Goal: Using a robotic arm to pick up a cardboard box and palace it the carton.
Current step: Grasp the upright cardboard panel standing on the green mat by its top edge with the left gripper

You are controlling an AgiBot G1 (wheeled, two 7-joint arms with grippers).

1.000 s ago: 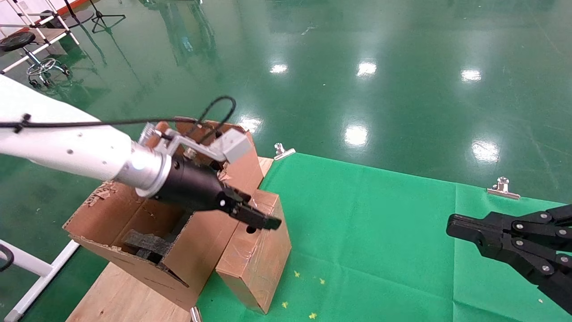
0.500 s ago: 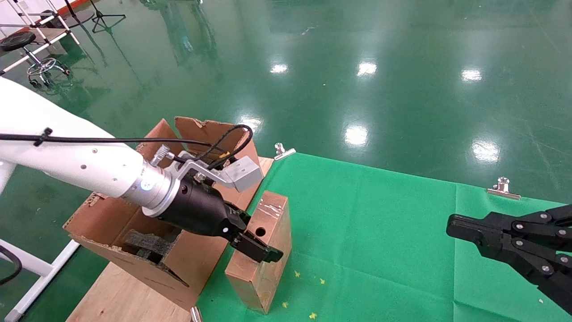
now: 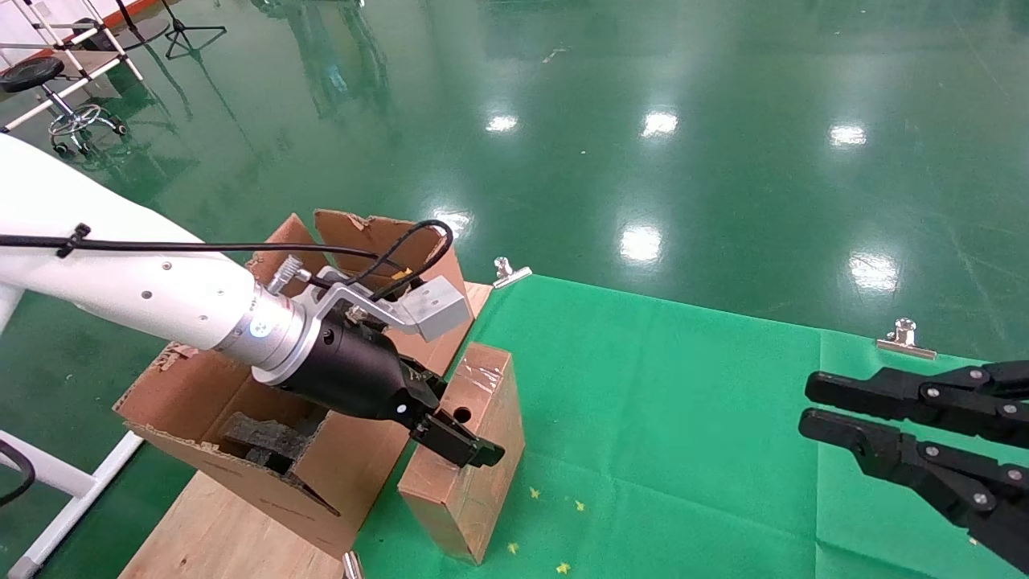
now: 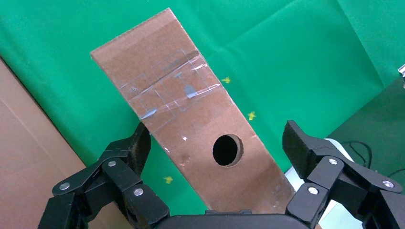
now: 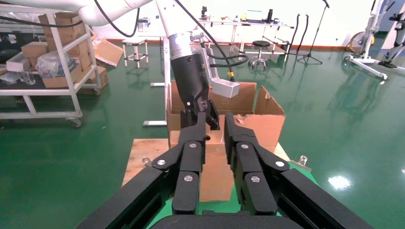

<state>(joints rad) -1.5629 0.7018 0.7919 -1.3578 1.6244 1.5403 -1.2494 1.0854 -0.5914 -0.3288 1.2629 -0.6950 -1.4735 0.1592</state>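
Next, my left gripper will close and its fingers will swing the box straight between them before it lifts, because the cardboard box (image 4: 191, 114) lies at a slant across its open fingers.
The small brown cardboard box (image 3: 476, 492) with clear tape and a round hole stands on the green cloth, apart from the carton's side. It also shows in the left wrist view (image 4: 191, 109). The robotic arm's left gripper (image 3: 460, 442) is low over the box's top face, and its open jaws (image 4: 217, 145) straddle the box. One finger (image 4: 139, 145) is at the box's edge and the other (image 4: 300, 145) is apart from it. The large carton (image 3: 241, 386) with ragged flaps and black foam inside stands to the left. My right gripper (image 3: 808, 404) hovers at the right, slightly open and empty.
The carton rests on a wooden board (image 3: 217, 535) beside the green cloth (image 3: 683, 450), which is held by metal clips (image 3: 509, 272) (image 3: 905, 338). A white frame (image 3: 72, 498) stands at the left. Green floor lies beyond.
My left gripper came down from above the carton's edge onto the small box, which shifted and tilted slightly. The right gripper's fingers have parted a little.
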